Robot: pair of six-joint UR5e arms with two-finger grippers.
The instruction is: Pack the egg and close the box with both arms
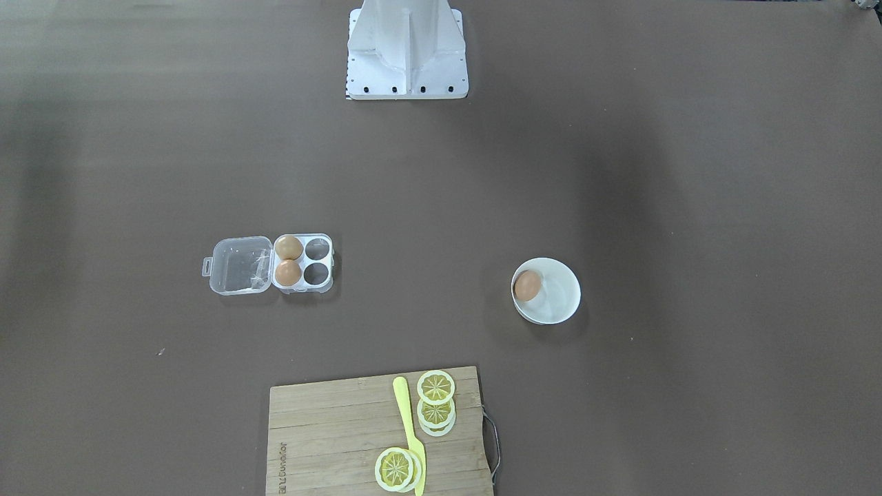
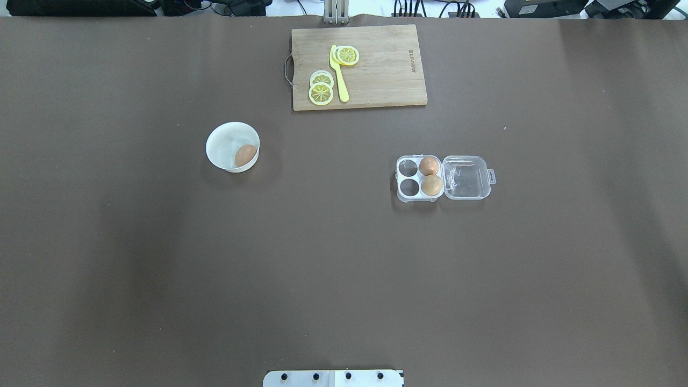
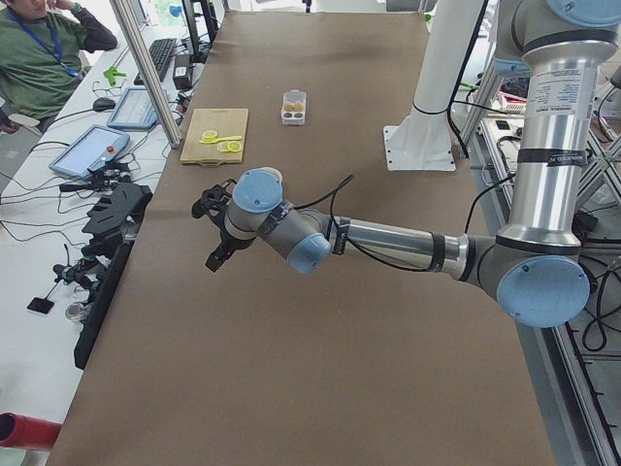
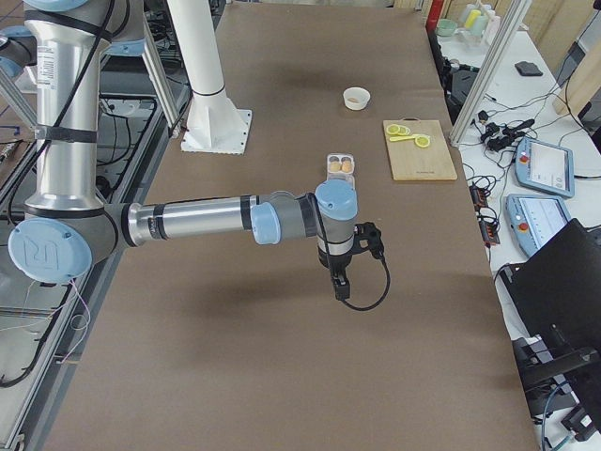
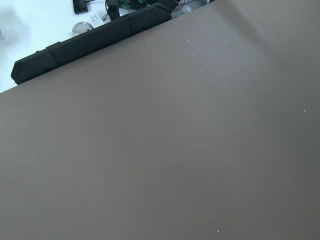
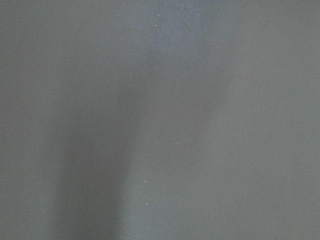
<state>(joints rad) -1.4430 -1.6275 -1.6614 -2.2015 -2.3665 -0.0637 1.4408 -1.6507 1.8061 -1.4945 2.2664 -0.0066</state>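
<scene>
The egg is uncovered in the white bowl and the box's empty cells are open, so my left gripper should continue to go toward the egg and close around it.
The egg lies in a round white bowl left of centre in the overhead view; it also shows in the front view. The box stands open on the right, its clear lid flat on the table. Two brown eggs fill the cells by the hinge; the other two cells are empty. My left gripper shows only in the left side view, my right gripper only in the right side view, both above bare table, far from bowl and box. I cannot tell whether they are open.
A wooden cutting board with lemon slices and a yellow knife lies at the far edge. The white pedestal stands at the robot's side. Both wrist views show brown table cover.
</scene>
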